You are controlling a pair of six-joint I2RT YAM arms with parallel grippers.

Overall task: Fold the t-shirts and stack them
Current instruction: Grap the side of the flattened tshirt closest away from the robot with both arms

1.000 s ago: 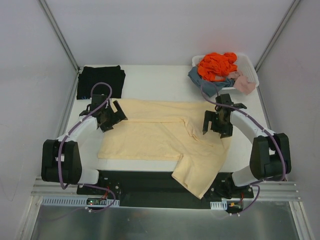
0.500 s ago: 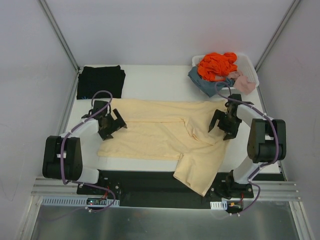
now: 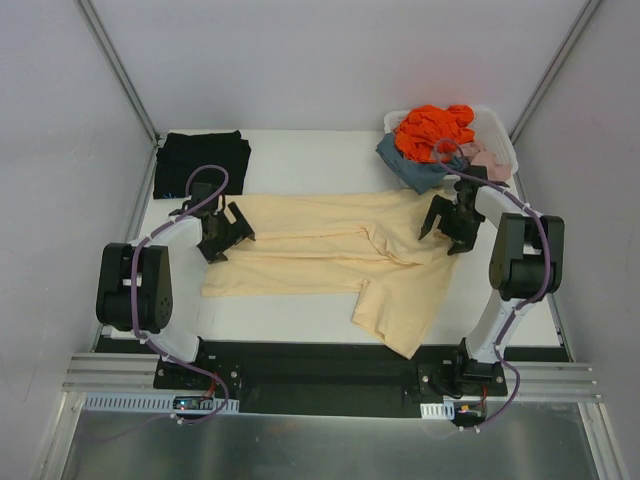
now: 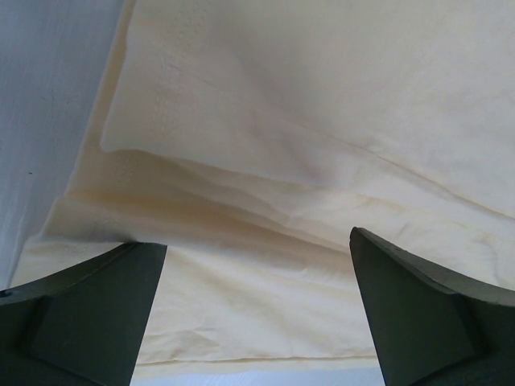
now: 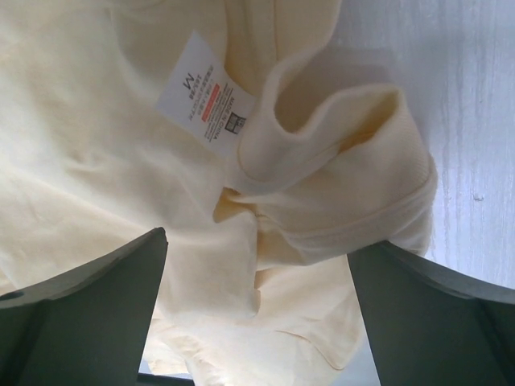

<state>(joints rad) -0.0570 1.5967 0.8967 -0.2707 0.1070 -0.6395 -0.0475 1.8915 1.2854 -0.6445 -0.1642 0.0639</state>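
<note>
I should leave the collar, grab the sleeve's tip (image 3: 404, 346) with my right gripper and fold it over the shirt, because the cream-yellow t-shirt's sleeve (image 3: 393, 313) sticks out toward the front edge.
The pale cream-yellow t-shirt (image 3: 330, 255) lies spread across the white table, its top part folded over, one sleeve hanging toward the front edge. The black t-shirt (image 3: 202, 163) lies folded at the back left. My left gripper (image 3: 226, 232) is open over the cream shirt's left edge; the left wrist view shows layered cloth (image 4: 265, 201) between the spread jaws. My right gripper (image 3: 448, 226) is open over the shirt's right end; the right wrist view shows the bunched collar (image 5: 338, 161) and a white size label (image 5: 205, 104).
A white slotted basket (image 3: 500, 135) at the back right holds orange (image 3: 432, 130), grey-blue and pink clothes. Grey walls and metal frame posts close in the table on three sides. The black base rail runs along the near edge.
Both grippers moved toward the back of the table. The cream shirt shifted back with them and its far edges now lie folded over. The hanging sleeve pulled up from the front rail.
</note>
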